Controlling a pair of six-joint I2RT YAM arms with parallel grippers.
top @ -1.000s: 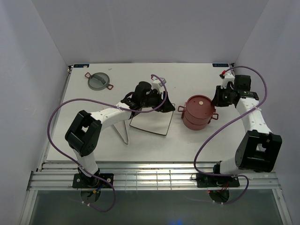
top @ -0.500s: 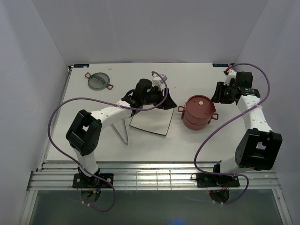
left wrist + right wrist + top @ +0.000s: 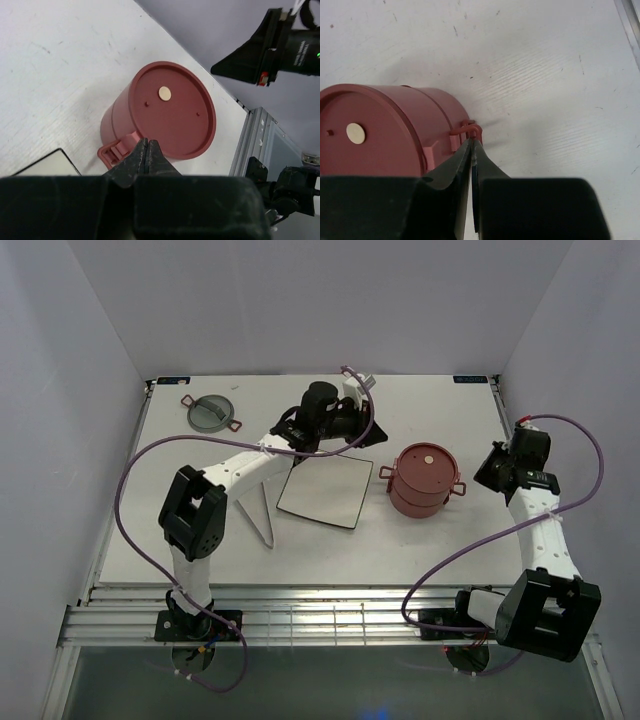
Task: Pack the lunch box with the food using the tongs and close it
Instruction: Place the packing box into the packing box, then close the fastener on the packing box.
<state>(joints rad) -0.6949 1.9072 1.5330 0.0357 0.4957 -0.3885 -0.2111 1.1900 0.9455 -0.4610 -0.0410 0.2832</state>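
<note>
The lunch box stands unbraced with its side handle jutting out (image 3: 458,488), so next my left gripper steadies the lunch box's opposite side (image 3: 387,475) before my right gripper pushes the handle in.
The lunch box (image 3: 425,480) stands stacked right of centre, a flat red disc lid (image 3: 170,112) on top. Its grey-green top lid (image 3: 210,412) lies at the far left back. The tongs (image 3: 262,512) lie on the table left of the square plate. No food shows in any view. My left gripper (image 3: 360,435) hovers behind the plate, shut and empty (image 3: 146,145), looking down at the box. My right gripper (image 3: 485,478) hangs just right of the box, shut and empty (image 3: 471,142), its tips close to the box's side handle (image 3: 471,128).
A square plate (image 3: 325,492) with nothing on it lies between the tongs and the box. White walls close the table at the left, back and right. A slatted rail (image 3: 330,615) runs along the near edge by the arm bases.
My left gripper has risen back and right off the plate and has shut. My right arm has moved a little to the right, away from the box, and its jaws have shut.
</note>
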